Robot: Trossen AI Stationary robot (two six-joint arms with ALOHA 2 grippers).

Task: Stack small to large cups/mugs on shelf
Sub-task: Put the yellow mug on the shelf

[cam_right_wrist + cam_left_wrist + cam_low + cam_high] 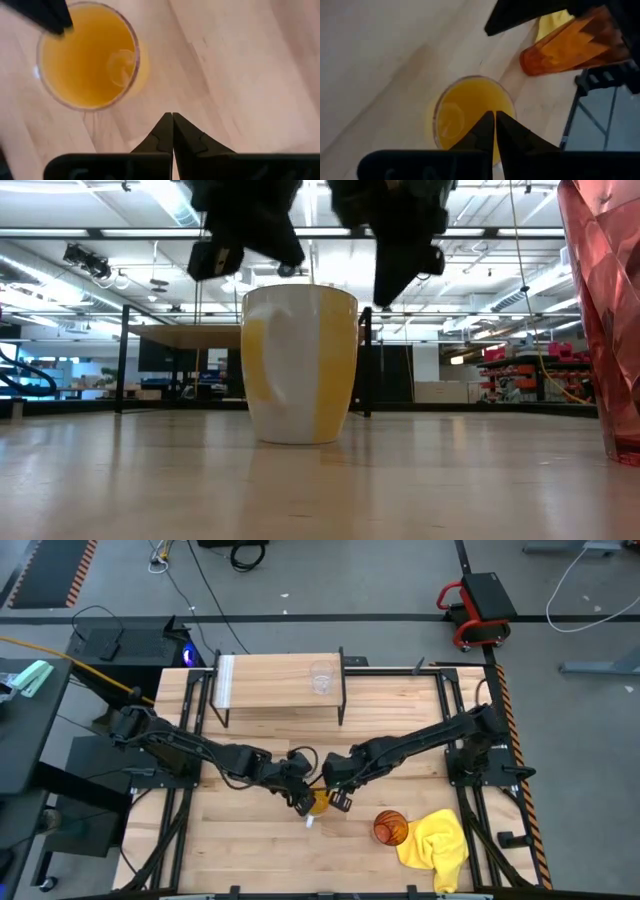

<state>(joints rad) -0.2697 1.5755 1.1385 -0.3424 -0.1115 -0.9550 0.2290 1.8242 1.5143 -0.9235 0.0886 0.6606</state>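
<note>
My left gripper should continue to go up until its fingers can open above the mug's rim (300, 288), because the yellow mug (299, 370) is standing upright, with its opening up, clear of my closed fingers.
The yellow mug (318, 803) stands upright on the tabletop, its open mouth up (470, 112) (87, 55), its pale handle toward the near edge (290, 365). My left gripper (303, 802) (494, 117) hangs shut just above the mug's left rim. My right gripper (340, 802) (172, 117) hangs shut just above and to its right. In the low view both sit clear of the rim. The amber tumbler (391, 828) (570, 47) stands on the table at the near right. The clear glass cup (321, 678) stands on the shelf (270, 682).
A yellow cloth (437, 845) lies crumpled beside the tumbler at the near right corner. The shelf stands on thin black legs at the table's far middle, with bare board left of the glass cup. Bare wooden tabletop (240, 840) lies to the mug's left and near side.
</note>
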